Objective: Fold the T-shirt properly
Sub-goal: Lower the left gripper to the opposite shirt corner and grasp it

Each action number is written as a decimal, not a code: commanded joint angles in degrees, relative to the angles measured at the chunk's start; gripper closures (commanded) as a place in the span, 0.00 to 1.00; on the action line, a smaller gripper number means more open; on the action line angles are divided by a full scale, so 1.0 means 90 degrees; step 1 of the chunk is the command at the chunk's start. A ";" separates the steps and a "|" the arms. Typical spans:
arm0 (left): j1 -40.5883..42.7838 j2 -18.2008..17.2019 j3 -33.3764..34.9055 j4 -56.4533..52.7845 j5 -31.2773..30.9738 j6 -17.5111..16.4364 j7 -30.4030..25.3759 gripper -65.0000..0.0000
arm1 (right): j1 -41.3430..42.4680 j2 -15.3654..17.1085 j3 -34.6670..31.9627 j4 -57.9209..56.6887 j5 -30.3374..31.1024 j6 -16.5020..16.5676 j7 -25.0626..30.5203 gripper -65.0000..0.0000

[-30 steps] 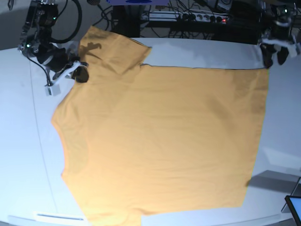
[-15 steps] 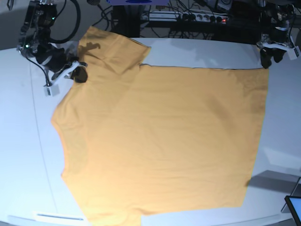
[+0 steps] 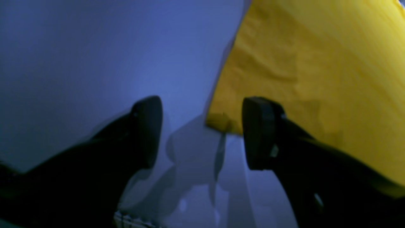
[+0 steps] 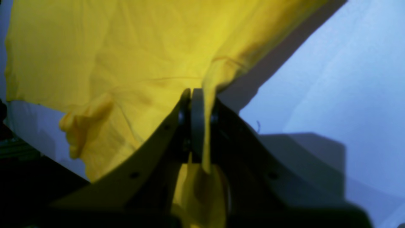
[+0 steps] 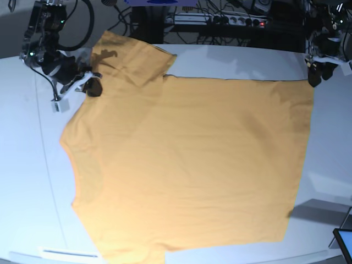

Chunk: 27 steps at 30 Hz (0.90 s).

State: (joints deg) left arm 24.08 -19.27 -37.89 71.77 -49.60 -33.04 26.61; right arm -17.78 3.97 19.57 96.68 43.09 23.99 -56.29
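The T-shirt's hem corner [image 3: 218,121] is between my left gripper's open fingers. I should keep moving inward along the T-shirt's back edge [image 5: 297,82] until both fingers can pinch it.
The orange-yellow T-shirt [image 5: 187,159] lies spread flat on the white table [image 5: 27,165]. One sleeve points to the back left and the hem is at the right. My right gripper [image 5: 93,86] is at the shirt's back-left shoulder. In the right wrist view it [image 4: 197,120] is shut on a pinched fold of the T-shirt [image 4: 126,60]. My left gripper [image 5: 315,78] hovers at the shirt's back-right hem corner. In the left wrist view it [image 3: 202,133] is open and empty. The shirt's corner [image 3: 218,122] lies between its fingers [image 3: 147,129].
A power strip [image 5: 242,21] and cables lie behind the table's back edge. A screen corner [image 5: 345,243] stands at the front right. A white strip [image 5: 69,253] lies at the front left edge. Bare table surrounds the shirt on the left and right.
My left gripper has shifted slightly and come down toward the shirt's back-right corner. My right gripper has stayed at the shoulder, still shut on the cloth.
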 commanded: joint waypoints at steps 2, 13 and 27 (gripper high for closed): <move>-0.0052 0.0006 0.0024 0.0001 0.0203 0.0091 0.0604 0.39 | 0.0046 0.0062 0.0008 0.0085 0.0081 0.0045 0.0076 1.00; -0.0209 0.0114 0.0962 0.0001 0.0232 0.0091 0.0848 0.39 | 0.0046 0.0062 0.0008 0.0085 0.0081 0.0045 0.0076 1.00; -0.0189 0.0348 0.1236 -0.0008 0.0212 0.0091 0.0858 0.45 | 0.0046 0.0062 0.0008 0.0085 0.0081 0.0045 0.0076 1.00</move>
State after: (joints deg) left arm 20.97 -16.97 -27.70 72.73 -52.99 -34.52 25.17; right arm -17.76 3.97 19.57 96.68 43.09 23.99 -56.29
